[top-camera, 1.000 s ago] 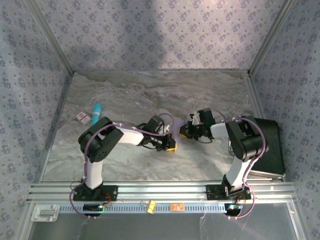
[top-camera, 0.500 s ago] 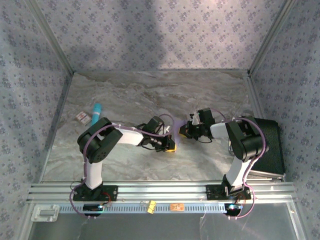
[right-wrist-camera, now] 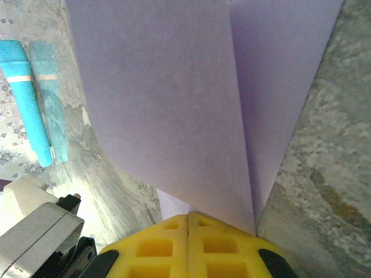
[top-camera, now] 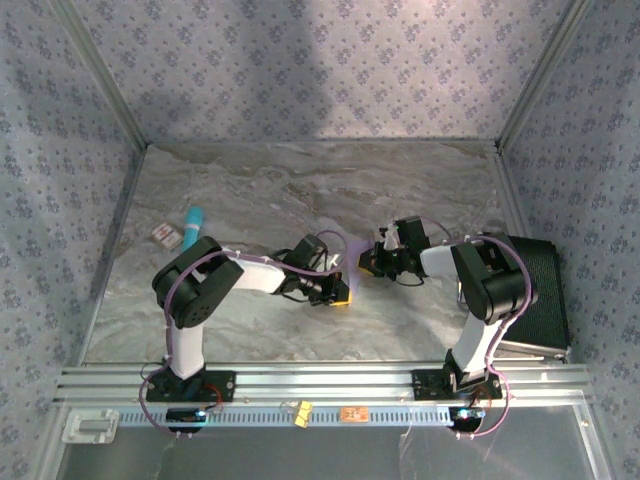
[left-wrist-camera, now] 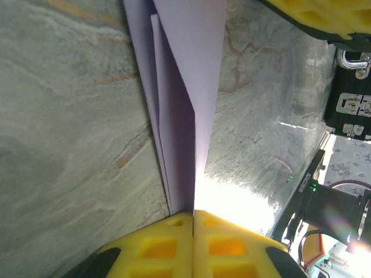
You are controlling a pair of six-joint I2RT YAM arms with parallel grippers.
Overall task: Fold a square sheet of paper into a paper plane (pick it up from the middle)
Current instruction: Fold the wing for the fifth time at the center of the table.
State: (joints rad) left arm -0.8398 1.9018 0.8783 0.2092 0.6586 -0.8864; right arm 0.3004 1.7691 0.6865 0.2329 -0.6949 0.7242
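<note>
My left gripper should move back along the plane's fold [top-camera: 355, 272] toward my right gripper and press the flap down, because the paper plane's flap [left-wrist-camera: 182, 113] gapes beyond the plane's slim end.
The lavender paper plane [top-camera: 351, 254] is held above the marble table between the two grippers, folded along a centre crease. In the left wrist view the paper plane [left-wrist-camera: 185, 87] narrows down into my left gripper [left-wrist-camera: 193, 213], whose yellow pads are shut on its slim end. My right gripper [right-wrist-camera: 188, 219] is shut on the wider end of the paper plane [right-wrist-camera: 174, 104], which spreads away from its pads. From above, the left gripper [top-camera: 343, 290] and right gripper [top-camera: 366, 263] almost meet at the middle of the table.
A teal pen-like object [top-camera: 193, 225] and a small white card [top-camera: 165, 235] lie at the left of the table [top-camera: 300, 180]. The teal object [right-wrist-camera: 23, 98] also lies left of the paper. A black case [top-camera: 538, 290] sits at the right edge. Patterned walls enclose the table.
The left arm's elbow has shifted slightly left and its gripper has edged a little nearer. Both grippers stay shut on the paper.
</note>
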